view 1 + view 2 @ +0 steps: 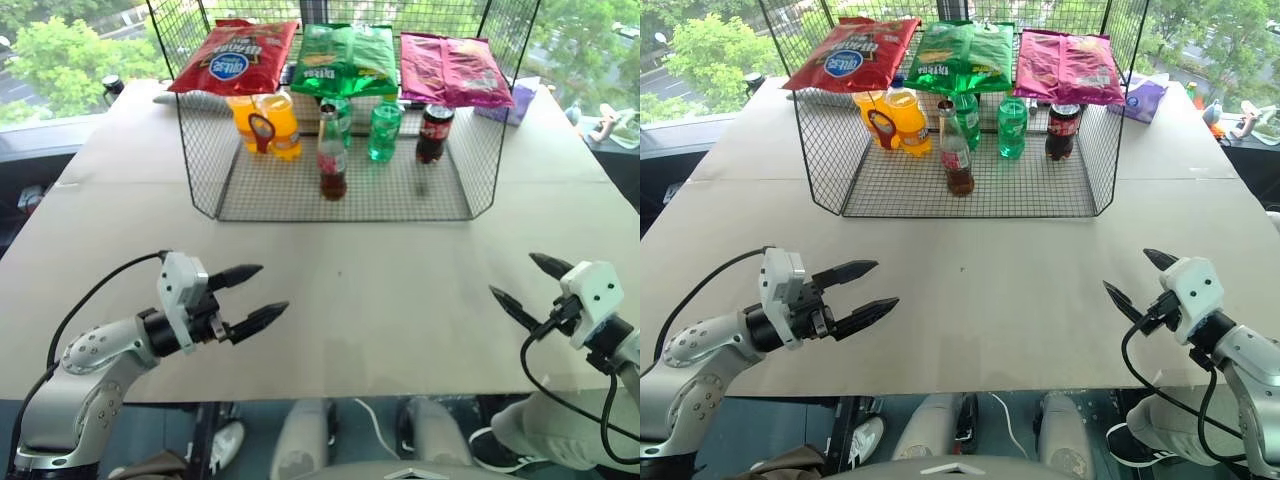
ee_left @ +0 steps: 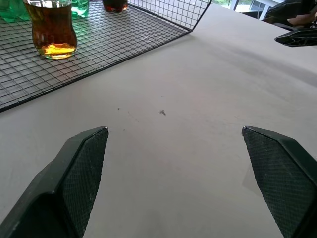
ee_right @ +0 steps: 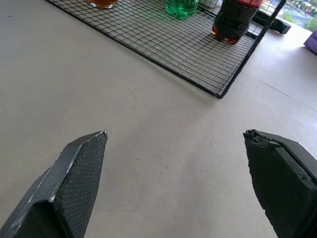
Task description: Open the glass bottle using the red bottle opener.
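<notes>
The red bottle opener has a wide ring (image 1: 261,128). I expect the glass bottle's cap (image 1: 328,109) to fit inside that ring and come off in one piece when I pry.
The glass bottle (image 1: 332,160) stands upright at the front middle of the wire rack's floor (image 1: 400,205), with dark drink in its lower part and a red-white label. Its base also shows in the left wrist view (image 2: 52,29). The red bottle opener (image 1: 262,131) shows as a red ring with a short handle in front of the orange drink bottles; how it is supported I cannot tell. My left gripper (image 1: 272,288) is open over the bare table near its front left, far from the rack. My right gripper (image 1: 511,274) is open at the front right, nothing between its fingers.
Two orange drink bottles (image 1: 275,120), green plastic bottles (image 1: 384,130) and a dark cola bottle (image 1: 434,133) stand in the rack. Three snack bags (image 1: 345,55) lie on its top. A purple pack (image 1: 515,100) sits behind at the right. The table's front edge (image 1: 350,395) runs just below both grippers.
</notes>
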Controlling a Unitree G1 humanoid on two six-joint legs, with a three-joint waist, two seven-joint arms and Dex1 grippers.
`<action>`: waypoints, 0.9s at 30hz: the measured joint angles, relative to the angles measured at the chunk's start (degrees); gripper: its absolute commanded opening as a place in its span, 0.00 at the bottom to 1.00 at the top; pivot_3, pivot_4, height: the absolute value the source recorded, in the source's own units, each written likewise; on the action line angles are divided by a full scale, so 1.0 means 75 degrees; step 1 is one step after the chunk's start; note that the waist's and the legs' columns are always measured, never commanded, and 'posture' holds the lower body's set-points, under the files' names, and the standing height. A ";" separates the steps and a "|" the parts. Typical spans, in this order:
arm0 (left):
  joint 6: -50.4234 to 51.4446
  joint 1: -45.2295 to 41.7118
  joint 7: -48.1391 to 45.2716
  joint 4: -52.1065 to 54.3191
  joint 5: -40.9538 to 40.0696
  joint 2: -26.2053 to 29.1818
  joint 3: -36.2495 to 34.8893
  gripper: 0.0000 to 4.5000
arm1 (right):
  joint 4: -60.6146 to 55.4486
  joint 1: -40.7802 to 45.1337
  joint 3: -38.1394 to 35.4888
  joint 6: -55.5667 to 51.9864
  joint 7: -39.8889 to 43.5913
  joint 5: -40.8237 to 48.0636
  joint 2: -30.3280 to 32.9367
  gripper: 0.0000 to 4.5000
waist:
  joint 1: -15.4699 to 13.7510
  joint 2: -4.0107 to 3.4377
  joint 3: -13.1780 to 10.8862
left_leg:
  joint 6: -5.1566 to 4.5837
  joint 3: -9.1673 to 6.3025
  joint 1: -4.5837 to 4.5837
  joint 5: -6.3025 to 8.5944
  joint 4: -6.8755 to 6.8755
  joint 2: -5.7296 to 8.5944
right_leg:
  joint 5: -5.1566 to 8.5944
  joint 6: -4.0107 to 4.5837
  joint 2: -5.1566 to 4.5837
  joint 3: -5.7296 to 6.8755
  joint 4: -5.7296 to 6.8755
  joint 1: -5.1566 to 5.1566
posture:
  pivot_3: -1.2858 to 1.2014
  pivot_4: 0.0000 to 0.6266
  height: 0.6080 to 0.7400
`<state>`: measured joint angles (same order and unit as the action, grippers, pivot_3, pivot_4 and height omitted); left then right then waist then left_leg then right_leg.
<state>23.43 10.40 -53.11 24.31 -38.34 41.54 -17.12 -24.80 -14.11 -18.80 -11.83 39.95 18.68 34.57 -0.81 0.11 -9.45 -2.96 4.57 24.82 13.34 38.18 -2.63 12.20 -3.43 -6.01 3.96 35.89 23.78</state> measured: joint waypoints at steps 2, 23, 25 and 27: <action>0.0003 -0.0007 0.0050 0.0000 -0.0010 -0.0016 -0.0003 0.99 | 0.0008 0.0009 0.0001 0.0004 0.0009 0.0001 -0.0001 1.00 | 0.0000 0.0000 0.0000 | 0.0000 0.0000 -0.0001 0.0000 0.0000 -0.0001 | 0.0000 0.0000 0.0001 0.0000 0.0000 0.0000 | 0.52 0.24 1.00; -0.0581 -0.4084 0.1574 -0.3945 0.0919 -0.0892 -0.0295 0.99 | -0.3888 0.0429 0.0432 -0.0743 -0.0805 0.3296 0.0018 1.00 | -0.0029 0.0053 -0.0010 | -0.0037 -0.0017 0.0003 -0.0019 0.0013 0.0034 | -0.0017 0.0026 0.0008 0.0003 0.0008 -0.0012 | 0.52 0.24 1.00; -0.0727 -0.4776 0.1460 -0.4556 0.1147 -0.0891 -0.0046 0.99 | -0.3990 0.0464 0.0414 -0.0781 -0.1070 0.3420 0.0015 1.00 | -0.0047 0.0056 -0.0011 | -0.0038 -0.0020 0.0004 -0.0020 0.0014 0.0036 | -0.0017 0.0025 0.0011 0.0007 0.0009 -0.0013 | 0.52 0.24 1.00; -0.0844 -0.5359 0.1396 -0.5012 0.1367 -0.0895 0.0210 0.99 | -0.4132 0.0577 0.0417 -0.0839 -0.1301 0.3525 0.0007 1.00 | -0.0048 0.0062 -0.0009 | -0.0039 -0.0018 0.0004 -0.0020 0.0016 0.0038 | -0.0015 0.0019 0.0011 0.0006 0.0009 -0.0023 | 0.52 0.24 1.00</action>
<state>17.10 -29.79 -42.64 -13.28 -28.09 34.83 -15.54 -55.79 -9.78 -15.68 -18.12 30.19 45.12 34.63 -1.16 0.58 -9.52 -3.25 4.43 24.85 13.18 38.30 -2.35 12.09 -3.29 -5.93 4.01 35.96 23.61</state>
